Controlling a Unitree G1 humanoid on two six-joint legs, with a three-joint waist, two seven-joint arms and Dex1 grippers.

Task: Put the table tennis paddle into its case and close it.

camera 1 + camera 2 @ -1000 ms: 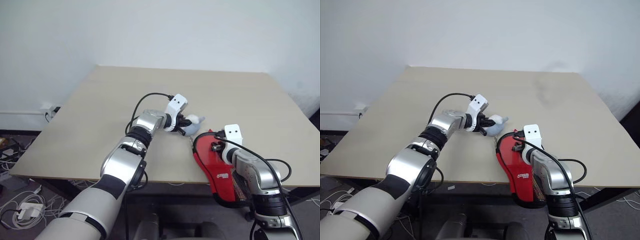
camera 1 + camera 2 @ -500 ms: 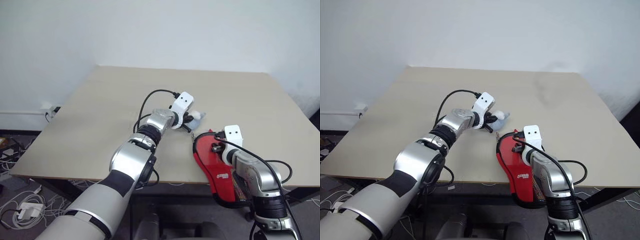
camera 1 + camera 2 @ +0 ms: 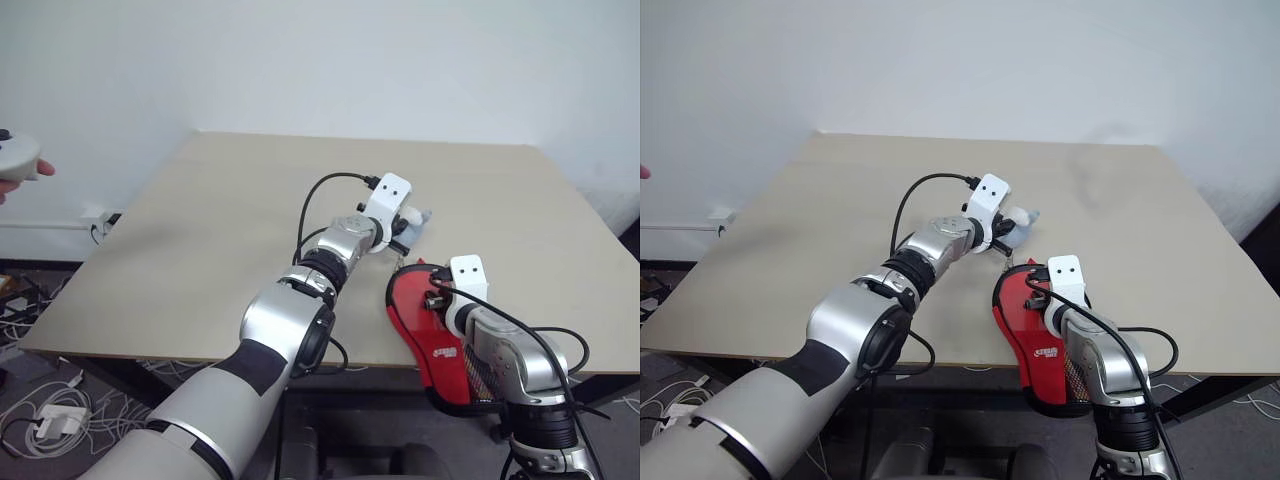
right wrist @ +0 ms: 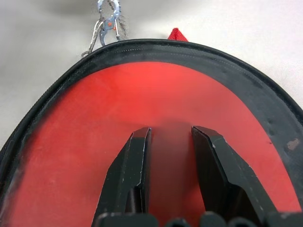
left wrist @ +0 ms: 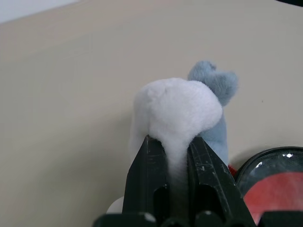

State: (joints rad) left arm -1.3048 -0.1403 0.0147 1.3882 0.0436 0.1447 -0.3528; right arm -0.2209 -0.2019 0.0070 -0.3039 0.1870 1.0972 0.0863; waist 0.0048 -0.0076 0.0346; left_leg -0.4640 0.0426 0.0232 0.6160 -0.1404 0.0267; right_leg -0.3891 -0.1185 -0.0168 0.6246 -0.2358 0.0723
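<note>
The plush toy (image 3: pixel 415 228) will flop over the case's red side, still attached, when I carry it back, because the metal clip (image 4: pixel 109 24) runs from the case's rim.
The red case (image 3: pixel 425 340) with black trim and a small white logo lies at the table's front edge, its handle end hanging over it. My right gripper (image 4: pixel 170 132) rests on the case's red face, fingers apart with nothing between them. My left gripper (image 5: pixel 171 142) is shut on a small white and grey-blue plush toy (image 5: pixel 177 109), just beyond the case's round end (image 5: pixel 274 189). A metal clip (image 4: pixel 106 23) lies at that end of the case. The table tennis paddle is hidden.
The beige table (image 3: pixel 200 230) stretches wide on the left and at the back. A person's hand holding a white device (image 3: pixel 15 160) shows at the far left. Cables lie on the floor (image 3: pixel 40 420) below the table's left corner.
My left gripper has swung to the right with the plush toy, from left of the case's round end to just beyond it. The person's hand has appeared at the left. The right arm kept still.
</note>
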